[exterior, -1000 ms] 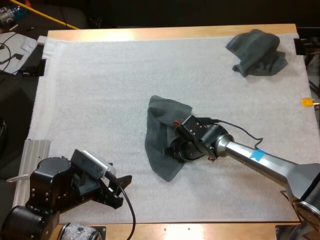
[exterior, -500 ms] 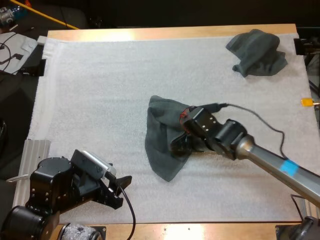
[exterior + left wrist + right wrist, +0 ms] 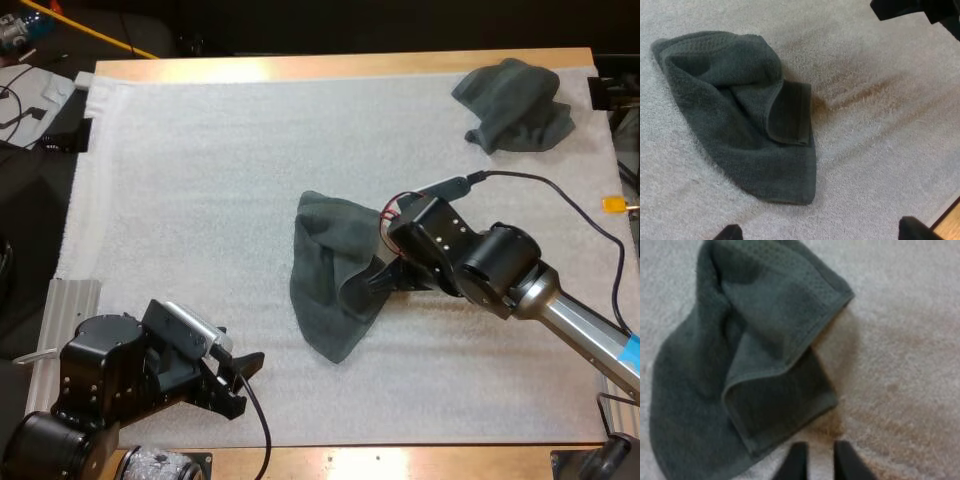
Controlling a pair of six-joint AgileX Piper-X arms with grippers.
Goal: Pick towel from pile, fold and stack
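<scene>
I expect the whole towel point(image 3: 325, 275) to come along still folded when I pull its hemmed edge, because a loose flap point(image 3: 782, 315) lies doubled over the lower layer.
A dark grey-green towel point(image 3: 328, 285) lies loosely folded in the middle of the white mat point(image 3: 200, 200), one flap doubled over its right side. My right gripper point(image 3: 384, 277) hovers at the towel's right edge. In the right wrist view its fingers point(image 3: 795, 463) stand slightly apart just off the hem of the towel point(image 3: 740, 370), holding nothing. My left gripper point(image 3: 243, 368) rests near the mat's front left, open. Its wrist view looks over the towel point(image 3: 750, 115), with the gripper point(image 3: 821, 232) well short of it. The right arm point(image 3: 920, 10) shows beyond the towel.
A second, crumpled towel point(image 3: 514, 105) lies at the mat's far right corner. Open mat stretches left of and behind the middle towel. A metal block point(image 3: 62, 305) sits off the mat's left front edge.
My right gripper has lifted off the towel and drawn back to the right, leaving the towel on the mat. The left arm has not moved.
</scene>
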